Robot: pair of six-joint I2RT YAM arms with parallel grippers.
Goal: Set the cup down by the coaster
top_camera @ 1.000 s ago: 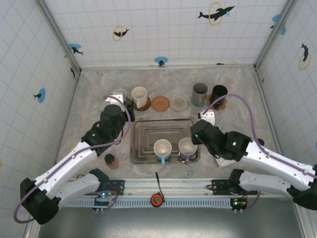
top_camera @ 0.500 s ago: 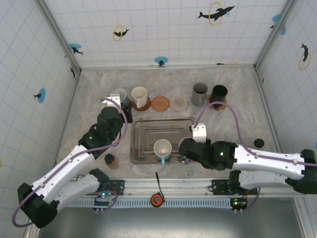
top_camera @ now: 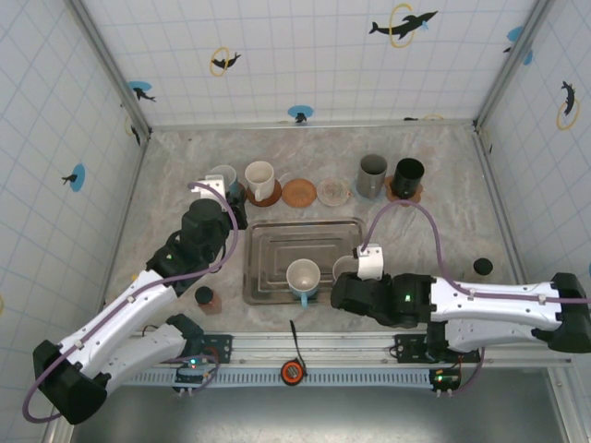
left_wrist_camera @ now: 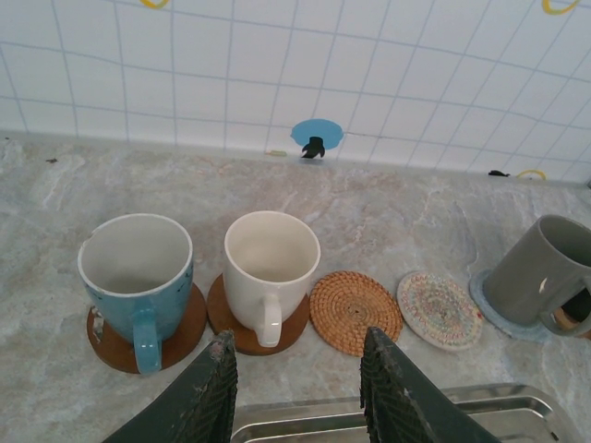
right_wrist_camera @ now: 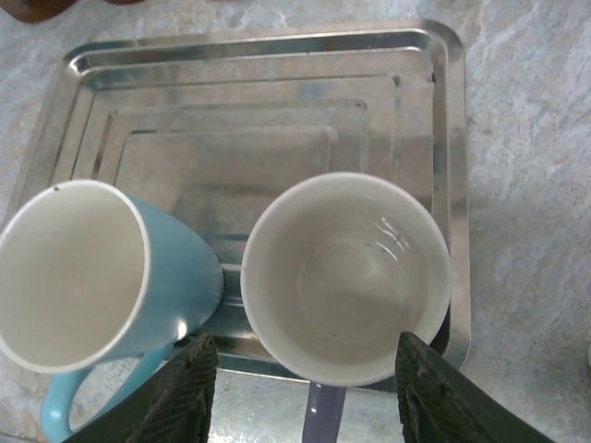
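I should keep lowering my right gripper, as the purple mug's handle [right_wrist_camera: 324,408] points into the gap between its open fingers, until they can close on the handle [right_wrist_camera: 321,423].
A purple-handled mug with a white inside [right_wrist_camera: 346,277] stands in the near right corner of the metal tray [right_wrist_camera: 277,65]. My right gripper [right_wrist_camera: 305,346] is open above that mug, one finger to each side of its handle. A light blue mug [right_wrist_camera: 78,272] stands just left of it. In the top view the right gripper [top_camera: 351,277] covers the purple mug. My left gripper [left_wrist_camera: 295,358] is open and holds nothing. It hovers before a bare woven coaster [left_wrist_camera: 355,312] and a bare pale patterned coaster [left_wrist_camera: 440,310].
A blue cup [left_wrist_camera: 138,272] and a white cup [left_wrist_camera: 271,268] stand on brown coasters at the back left. A grey cup [top_camera: 372,175] and a black cup [top_camera: 407,175] stand at the back right. A small brown pot [top_camera: 205,297] sits left of the tray, a black disc [top_camera: 482,267] right.
My right arm has swung toward the near edge and to the left, and its open fingers now hover above the handle side of the purple mug. The left arm has barely shifted.
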